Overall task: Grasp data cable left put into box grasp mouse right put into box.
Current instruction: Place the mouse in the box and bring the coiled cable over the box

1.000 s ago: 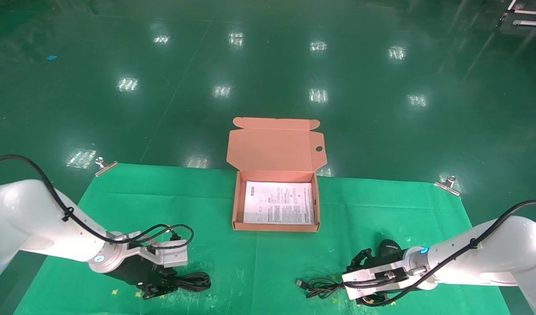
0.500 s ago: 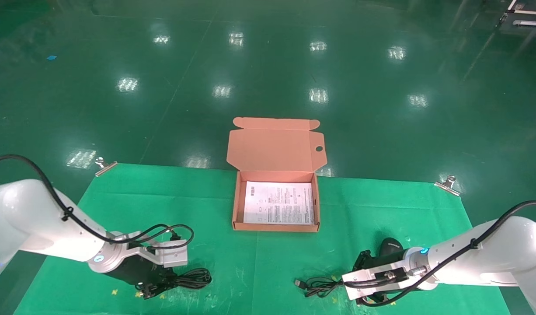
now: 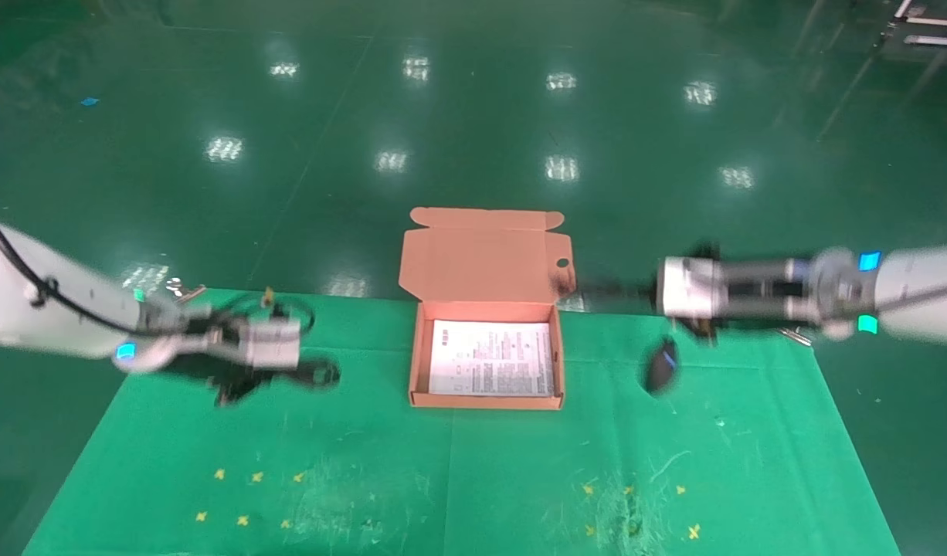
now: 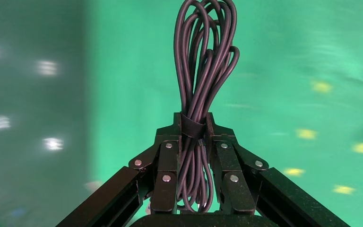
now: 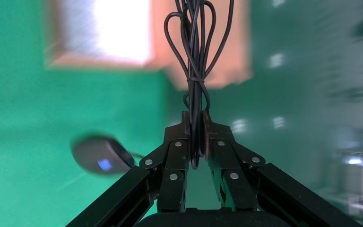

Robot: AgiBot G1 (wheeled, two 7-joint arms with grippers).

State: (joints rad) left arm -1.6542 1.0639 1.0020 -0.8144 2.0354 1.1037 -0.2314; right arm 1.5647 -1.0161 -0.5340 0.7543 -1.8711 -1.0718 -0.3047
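The mouse's cord [image 3: 565, 278] in my right gripper extends to the box's lid. I should draw my left gripper back with the data cable [image 3: 324, 372] until the mouse is inside.
The salmon-orange box [image 3: 416, 363] stands open at the back middle of the green mat, white sheet inside, lid [image 3: 481, 262] tilted back. My left gripper [image 3: 294, 375] hangs above the mat left of the box, shut on the data cable [image 3: 324, 374]. In the left wrist view the black looped data cable [image 4: 203, 61] sticks out past my left gripper [image 4: 194, 126]. My right gripper [image 3: 591, 292] is raised right of the lid, shut on the mouse's thin cord [image 5: 196, 56]. The mouse [image 3: 663, 367] dangles below it, blue light showing, clear of the mat; the right wrist view shows the mouse [image 5: 101, 156] beside my right gripper [image 5: 195, 124].
A green mat [image 3: 458, 479] covers the table, with small yellow marks [image 3: 242, 494] near the front. A metal clip [image 3: 184, 292] holds its back left corner. Beyond the mat's back edge lies shiny green floor [image 3: 473, 116]. The box [image 5: 208, 66] shows blurred in the right wrist view.
Both arms have risen from the mat's front and swung back toward the box. The data cable left the mat with the left gripper; the mouse now hangs by its cord from the right.
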